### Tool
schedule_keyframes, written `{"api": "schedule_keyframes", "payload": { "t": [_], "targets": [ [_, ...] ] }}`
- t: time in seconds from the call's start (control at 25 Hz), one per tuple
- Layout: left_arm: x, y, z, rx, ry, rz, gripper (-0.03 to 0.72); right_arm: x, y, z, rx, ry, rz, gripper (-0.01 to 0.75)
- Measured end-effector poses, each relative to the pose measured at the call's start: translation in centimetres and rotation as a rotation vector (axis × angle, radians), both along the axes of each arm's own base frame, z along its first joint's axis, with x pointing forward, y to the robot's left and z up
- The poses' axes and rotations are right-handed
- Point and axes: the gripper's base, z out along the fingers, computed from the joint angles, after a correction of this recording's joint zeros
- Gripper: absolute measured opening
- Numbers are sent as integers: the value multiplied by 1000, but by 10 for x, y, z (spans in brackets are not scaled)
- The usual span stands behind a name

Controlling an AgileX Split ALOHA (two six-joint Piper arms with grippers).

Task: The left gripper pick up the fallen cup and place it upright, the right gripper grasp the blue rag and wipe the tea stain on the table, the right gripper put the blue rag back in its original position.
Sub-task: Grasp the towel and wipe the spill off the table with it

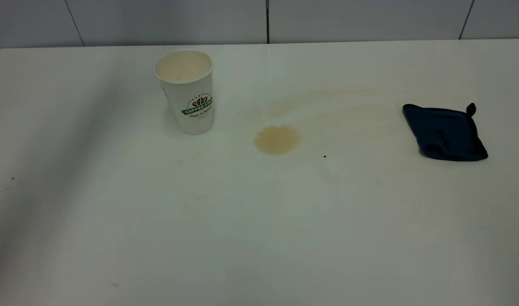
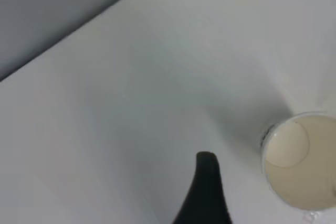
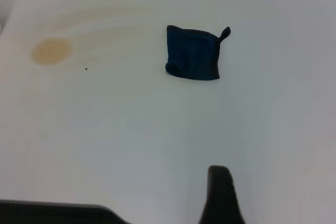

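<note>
The blue rag (image 1: 446, 133) is lying loosely with a puckered fold (image 1: 436, 147), so the rag will bunch up under the robot's right gripper when the robot wipes the tea stain.
The white paper cup (image 1: 187, 91) with the green logo stands upright at the back left of the white table (image 1: 259, 233). It also shows in the left wrist view (image 2: 299, 163), seen from above, with nothing holding it. A black part of my left gripper (image 2: 207, 192) shows beside it, apart from it. The light brown tea stain (image 1: 277, 139) lies mid-table with faint tan streaks behind it. The blue rag (image 1: 446, 132) lies crumpled at the right. In the right wrist view, the rag (image 3: 192, 52) and stain (image 3: 51, 51) lie far ahead of my right gripper (image 3: 220, 195). Neither arm shows in the exterior view.
A tiny black speck (image 1: 324, 156) lies right of the stain. A grey panelled wall (image 1: 268, 19) runs behind the table's far edge. A dark strip (image 3: 52, 213) crosses one corner of the right wrist view.
</note>
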Motion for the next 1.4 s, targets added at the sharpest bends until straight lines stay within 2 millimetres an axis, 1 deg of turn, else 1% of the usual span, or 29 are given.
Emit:
{"api": "schedule_keyframes", "payload": {
  "t": [0.08, 0.12, 0.16, 0.2, 0.28, 0.36, 0.44, 0.56, 0.64, 0.76, 0.88, 1.16, 1.28, 1.4],
  "targets": [
    [-16, 4, 31, -17, -32, 15, 696, 0, 0, 0, 0, 0, 0, 584],
    [-24, 7, 43, -15, -42, 19, 696, 0, 0, 0, 0, 0, 0, 584],
    [-38, 11, 61, -20, -59, 19, 696, 0, 0, 0, 0, 0, 0, 584],
    [-50, 14, 74, -21, -65, 21, 696, 0, 0, 0, 0, 0, 0, 584],
    [-72, 21, 91, -12, -69, 23, 694, 0, 0, 0, 0, 0, 0, 584],
    [-105, 31, 115, -2, -91, 33, 689, 0, 0, 0, 0, 0, 0, 584],
    [-130, 40, 126, 6, -92, 53, 679, 0, 0, 0, 0, 0, 0, 584],
    [-177, 56, 145, 10, -121, 103, 668, 0, 0, 0, 0, 0, 0, 584],
    [-206, 64, 153, -8, -133, 143, 655, 0, 0, 0, 0, 0, 0, 584],
    [-248, 76, 158, -50, -151, 209, 618, 0, 0, 0, 0, 0, 0, 584],
    [-282, 85, 151, -74, -142, 256, 562, 0, 0, 0, 0, 0, 0, 584],
    [-367, 108, 122, -113, -158, 306, 450, 0, 0, 0, 0, 0, 0, 584],
    [-398, 116, 108, -132, -184, 315, 420, 0, 0, 0, 0, 0, 0, 584],
    [-425, 124, 94, -159, -214, 334, 399, 0, 0, 0, 0, 0, 0, 584]
  ]
}}
